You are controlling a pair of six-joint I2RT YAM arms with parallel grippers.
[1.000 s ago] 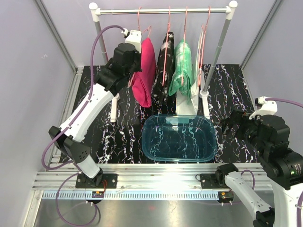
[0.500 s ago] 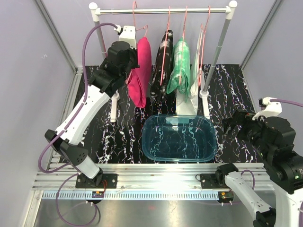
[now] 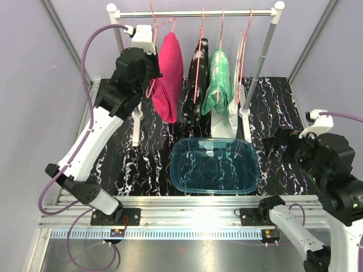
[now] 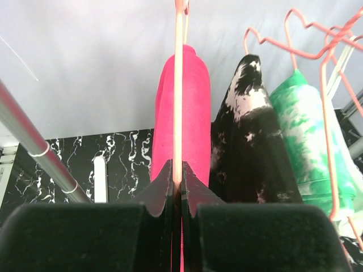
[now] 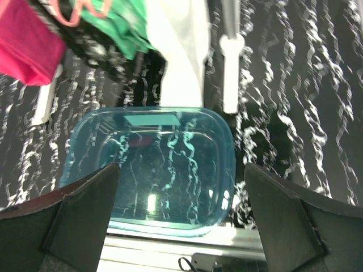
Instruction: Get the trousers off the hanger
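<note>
My left gripper is only on the hanger's wire (image 4: 178, 124) and the magenta trousers' near fold (image 3: 161, 85) is free, so my right gripper should keep going to that fold and close there.
The magenta trousers (image 3: 168, 73) hang on a pink wire hanger (image 3: 154, 22) at the left of the rail (image 3: 195, 12). My left gripper (image 3: 148, 73) is shut on that hanger's wire (image 4: 178, 102), right beside the magenta trousers (image 4: 193, 113). The black trousers with white splashes (image 3: 198, 79) and the green-and-white tie-dye trousers (image 3: 218, 82) hang further right; both also show in the left wrist view, black (image 4: 249, 141) and green (image 4: 309, 147). My right gripper (image 5: 181, 221) is open and empty, above the right of the mat.
A clear blue tub (image 3: 215, 165) sits on the black marbled mat (image 3: 272, 113) in front of the rack, also in the right wrist view (image 5: 150, 170). A white garment (image 3: 237, 68) hangs at the rail's right end. The rack's posts (image 3: 262, 56) and white feet (image 3: 136, 130) stand on the mat.
My left gripper has risen and moved left, carrying the pink hanger and magenta trousers up and away from the black pair. The right arm has shifted slightly.
</note>
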